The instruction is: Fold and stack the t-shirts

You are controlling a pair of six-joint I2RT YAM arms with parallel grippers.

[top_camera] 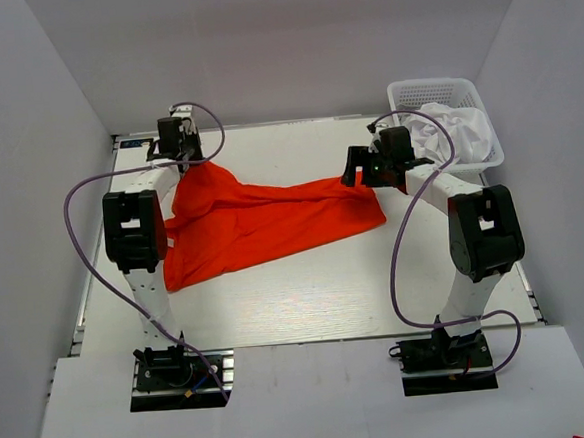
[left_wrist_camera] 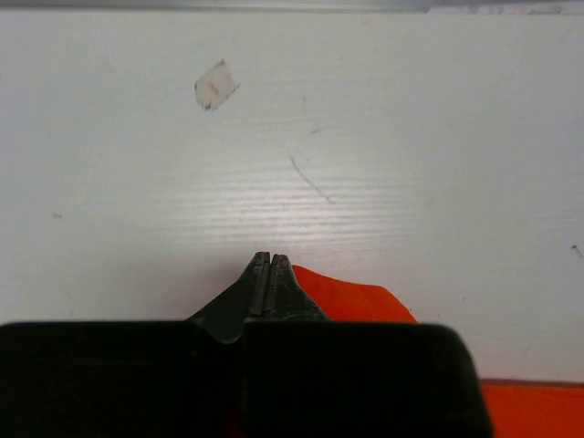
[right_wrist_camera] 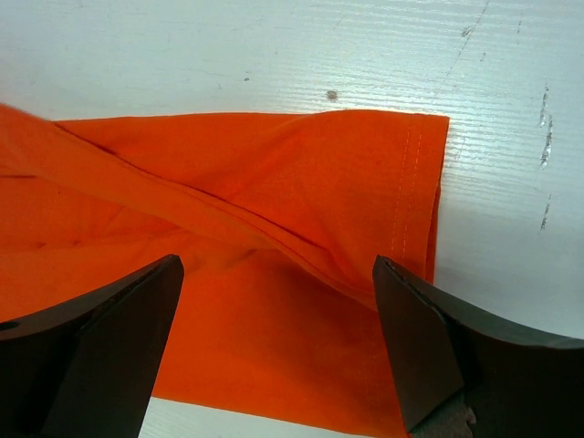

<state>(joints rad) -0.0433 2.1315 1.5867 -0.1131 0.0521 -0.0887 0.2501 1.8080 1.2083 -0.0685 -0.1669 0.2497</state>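
The orange-red t-shirt's far corner (top_camera: 206, 175) is pinched, its body open nearer me, so my left gripper should keep folding the corner over the t-shirt's body (top_camera: 212, 247) and release there.
The orange-red t-shirt (top_camera: 262, 221) lies stretched and rumpled across the table's middle, from my left gripper to my right one. My left gripper (top_camera: 186, 162) is at the far left, its jaws pressed together (left_wrist_camera: 270, 260), with orange cloth (left_wrist_camera: 356, 301) showing right beside and below the fingers; the shirt's corner rises to it. My right gripper (top_camera: 361, 174) hovers wide open (right_wrist_camera: 276, 269) over the shirt's stitched hem end (right_wrist_camera: 274, 182), holding nothing. The white t-shirt (top_camera: 456, 127) lies crumpled in the basket at the back right.
The white lattice basket (top_camera: 433, 86) stands at the back right corner, just behind my right arm. Purple cables loop off both arms. White walls enclose the table on the left, back and right.
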